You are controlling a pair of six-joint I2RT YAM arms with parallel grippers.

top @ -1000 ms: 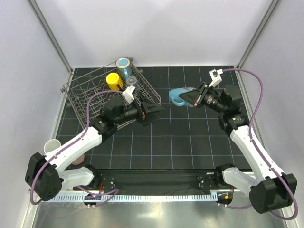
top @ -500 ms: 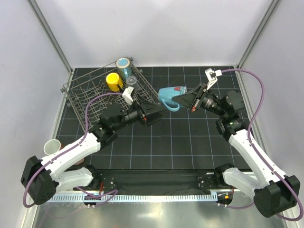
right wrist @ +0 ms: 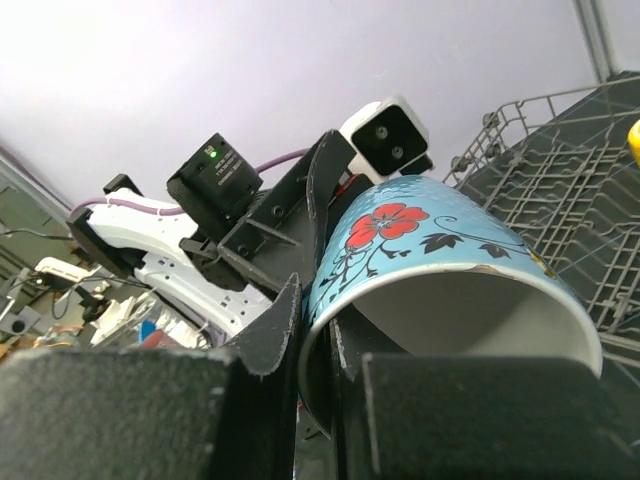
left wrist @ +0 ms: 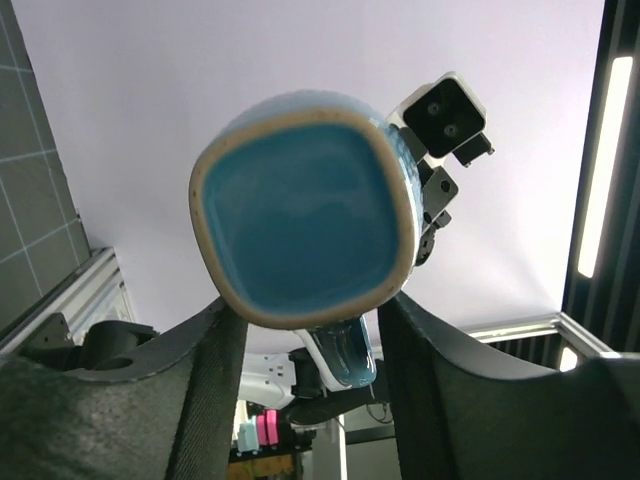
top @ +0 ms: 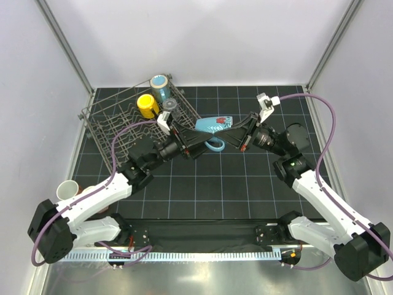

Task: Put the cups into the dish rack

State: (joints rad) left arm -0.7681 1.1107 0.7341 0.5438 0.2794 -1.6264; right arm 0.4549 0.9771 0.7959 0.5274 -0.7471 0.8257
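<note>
The robot's right gripper is pinching the light blue mug's rim (top: 231, 122), so the robot's left gripper should grab the handle and bring the mug to the dish rack.
My right gripper (top: 238, 133) is shut on the rim of a light blue mug (top: 215, 125) with a red flower, one finger inside and one outside (right wrist: 315, 330). It holds the mug (right wrist: 430, 250) on its side above the mat, right of the dish rack (top: 123, 126). My left gripper (top: 198, 139) is open, with its jaws on either side of the mug's handle. The left fingers (left wrist: 210, 400) stand close to the handle; I cannot tell if they touch. A yellow cup (top: 147, 104) and a blue cup (top: 161, 83) sit in the rack.
A clear tumbler (top: 170, 107) stands at the rack's right rim. A pale cup (top: 66, 190) and a pink cup (top: 102, 205) sit at the left near the left arm's base. The rack's wire tines (right wrist: 560, 170) lie just behind the mug.
My right arm carried the mug leftward from the right side to the middle. My left gripper came up to meet it and now brackets the mug's handle.
</note>
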